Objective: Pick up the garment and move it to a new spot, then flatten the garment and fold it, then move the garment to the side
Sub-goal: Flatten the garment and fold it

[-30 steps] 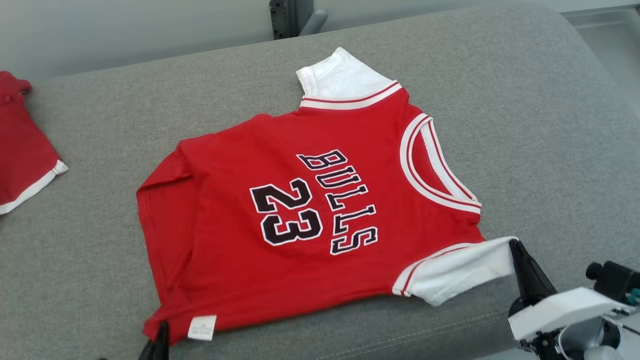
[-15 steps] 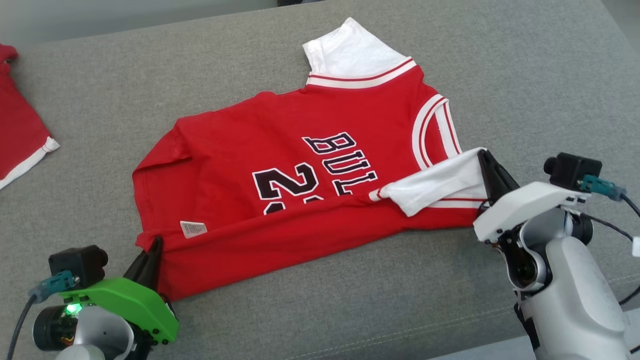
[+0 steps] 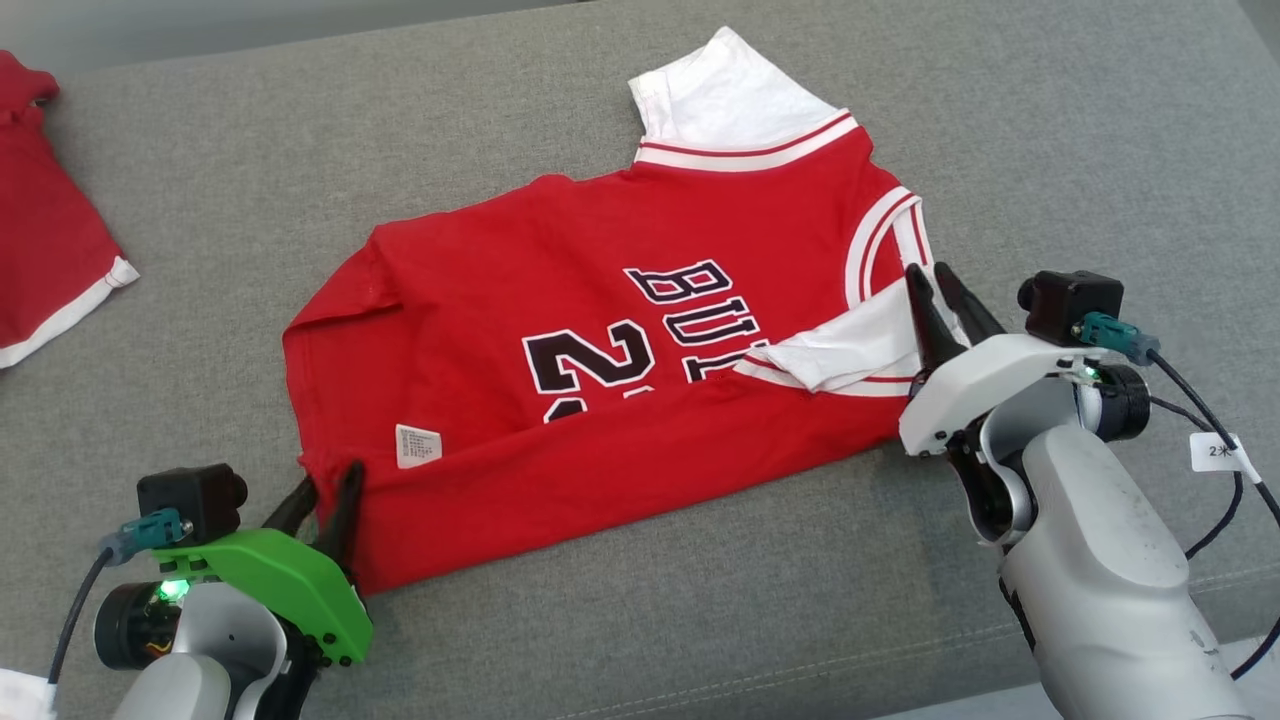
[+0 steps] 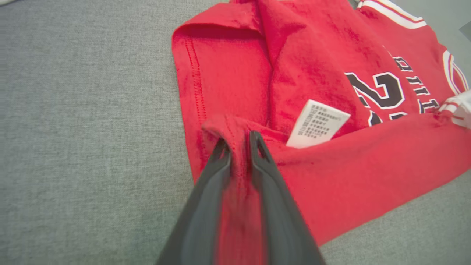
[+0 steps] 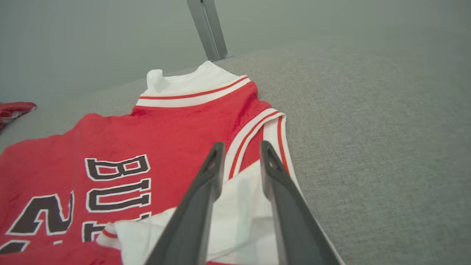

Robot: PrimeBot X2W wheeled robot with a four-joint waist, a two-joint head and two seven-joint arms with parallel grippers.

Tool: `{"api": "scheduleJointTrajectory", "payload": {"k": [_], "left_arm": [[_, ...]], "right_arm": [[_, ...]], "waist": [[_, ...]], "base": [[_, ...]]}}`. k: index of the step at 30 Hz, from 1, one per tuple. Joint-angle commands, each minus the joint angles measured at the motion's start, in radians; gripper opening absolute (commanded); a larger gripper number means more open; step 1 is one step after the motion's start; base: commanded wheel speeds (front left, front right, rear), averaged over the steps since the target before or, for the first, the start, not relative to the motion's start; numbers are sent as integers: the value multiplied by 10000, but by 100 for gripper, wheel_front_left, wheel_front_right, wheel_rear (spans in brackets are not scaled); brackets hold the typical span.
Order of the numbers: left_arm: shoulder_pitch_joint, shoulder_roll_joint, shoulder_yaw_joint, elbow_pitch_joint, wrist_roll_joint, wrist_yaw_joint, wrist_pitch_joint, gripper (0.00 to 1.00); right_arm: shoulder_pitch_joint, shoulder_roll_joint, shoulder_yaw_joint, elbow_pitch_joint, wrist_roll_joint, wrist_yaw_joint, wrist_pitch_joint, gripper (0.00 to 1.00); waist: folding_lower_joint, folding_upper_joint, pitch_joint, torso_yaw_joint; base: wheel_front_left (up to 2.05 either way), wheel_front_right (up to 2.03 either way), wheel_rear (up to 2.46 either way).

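Observation:
The far white sleeve [image 3: 734,98] will bunch up on top when I fold the garment's far side in, because the folded-in white sleeve [image 3: 847,348] is limp and wrinkled.
The garment [image 3: 600,300] is a red jersey with black lettering and white sleeves, lying on the grey cushion [image 3: 300,150]. Its near edge is folded up over the lettering, and a white label [image 3: 418,446] shows on the fold. My left gripper [image 3: 325,495] is at the lower left hem corner, fingers slightly parted, with a ridge of red hem [image 4: 239,147] still standing between them. My right gripper [image 3: 940,285] is open over the folded-in white sleeve [image 3: 840,350], which lies loose beneath its fingers [image 5: 206,173].
Another red garment with a white hem [image 3: 40,230] lies at the cushion's far left. A grey metal post [image 5: 208,29] stands behind the cushion's back edge. The cushion's front seam [image 3: 800,660] runs beneath my right arm.
Both grippers carried the near edge and the white sleeve up over the jersey. Since half a second ago the fingers of both have parted, and the sleeve now lies free.

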Motion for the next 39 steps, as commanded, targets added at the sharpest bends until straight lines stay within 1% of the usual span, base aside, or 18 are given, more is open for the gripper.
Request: {"api": "scheduleJointTrajectory", "payload": {"k": [1, 5, 8, 10, 12, 15, 16, 17, 20, 22, 27, 31, 32, 33, 34, 35, 37, 39], "left_arm": [[49, -33, 72, 45, -20, 26, -157, 100], [422, 43, 234, -290, 184, 135, -748, 100], [928, 25, 449, -904, 217, 395, -1135, 100], [1365, 17, 507, -1346, 116, 528, -1177, 100], [1771, 40, 472, -1680, -14, 570, -1003, 100], [2109, 145, 335, -1830, -147, 544, -715, 100], [2135, 65, 293, -1804, -301, 506, -587, 100], [2018, 87, 278, -1673, -409, 461, -405, 100], [1728, 205, 146, -1398, -362, 377, -168, 100], [1661, 228, 86, -1279, -342, 370, -58, 100], [1298, 104, -36, -441, -630, 265, 384, 100], [973, -157, -176, 295, -999, -49, 583, 100], [895, -199, -211, 443, -1070, -137, 611, 80], [820, -225, -250, 566, -1107, -210, 605, 44], [752, -260, -295, 685, -1157, -312, 593, 29], [689, -288, -331, 793, -1207, -421, 598, 0], [592, -338, -435, 945, -1253, -623, 704, 0], [601, -232, -423, 814, -1325, -698, 771, 0]], "right_arm": [[113, -128, 57, -21, -402, -10, -372, 100], [585, -512, 79, -610, -1520, -12, -1155, 100], [1320, -546, -251, -1479, -2180, -10, -1291, 100], [1964, -543, -448, -2114, -2455, -12, -969, 100], [2574, -534, -482, -2714, -2664, -12, -426, 100], [3203, -529, -627, -3335, -2677, -12, 607, 100], [3298, -568, -668, -3484, -2807, -12, 903, 100], [3323, -475, -815, -3588, -2767, -12, 1405, 100], [3003, -469, -938, -3424, -3070, -12, 1913, 100], [2893, -479, -900, -3292, -3172, -12, 2062, 100], [2370, -403, -841, -2531, -3091, -12, 2682, 100], [2134, -439, -765, -2086, -2734, -10, 3098, 100], [2100, -430, -787, -1997, -2580, -10, 3187, 38], [2091, -432, -776, -1911, -2435, -9, 3298, 0], [2082, -481, -745, -1855, -2328, -6, 3361, 0], [2085, -554, -725, -1807, -2215, -7, 3420, 0], [2161, -780, -620, -1779, -1868, -16, 3593, 0], [2258, -877, -556, -1972, -1584, -24, 3680, 0]], "waist": [[0, 113, -34, 11], [0, 113, -187, 8], [0, 113, -356, -22], [0, 113, -428, -47], [0, 113, -413, -64], [0, 113, -251, -100], [0, 113, -186, -95], [0, 113, -38, -113], [0, 113, 152, -117], [0, 113, 198, -101], [0, 113, 398, 74], [0, 113, 456, 190], [0, 113, 463, 207], [0, 113, 463, 221], [0, 113, 465, 231], [0, 113, 461, 236], [0, 113, 397, 212], [0, 113, 322, 179]], "base": [[0, 0, 0], [0, 0, 0], [0, 0, 0], [0, 0, 0], [0, 0, 0], [0, 0, 0], [0, 0, 0], [0, 0, 0], [0, 0, 0], [0, 0, 0], [0, 0, 0], [0, 0, 0], [0, 0, 0], [0, 0, 0], [0, 0, 0], [0, 0, 0], [0, 0, 0], [0, 0, 0]]}}
